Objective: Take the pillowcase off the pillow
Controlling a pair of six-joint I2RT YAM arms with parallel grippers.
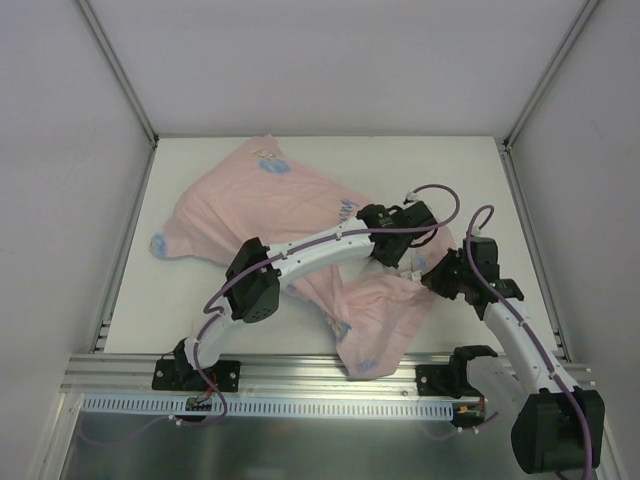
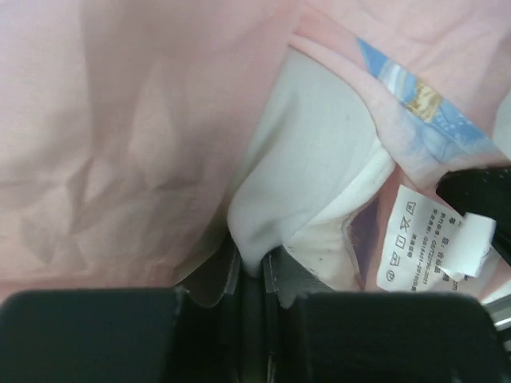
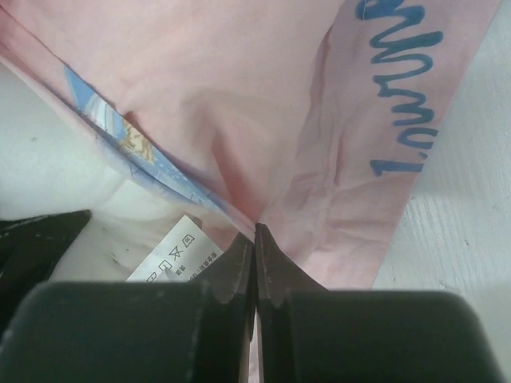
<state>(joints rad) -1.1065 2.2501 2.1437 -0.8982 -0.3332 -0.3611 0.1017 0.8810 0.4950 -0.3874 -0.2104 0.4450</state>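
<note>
The white pillow bulges only partway out of the pillowcase's opening, so the robot's left gripper should hold the pillow while the right gripper draws the pillowcase's near end away.
The pillowcase lies pink side up across the table, blue marks showing. The pillow is hidden inside it in the top view. In the left wrist view the white pillow bulges out of the pillowcase opening. My left gripper is shut on a fold of the white pillow; in the top view it reaches across to the right. My right gripper is shut on the pink pillowcase edge, with the pillow to its left. In the top view the right gripper is close beside the left one.
A white care label hangs at the opening, also in the right wrist view. One end of the pillowcase hangs over the near table edge. Metal frame posts and white walls bound the table.
</note>
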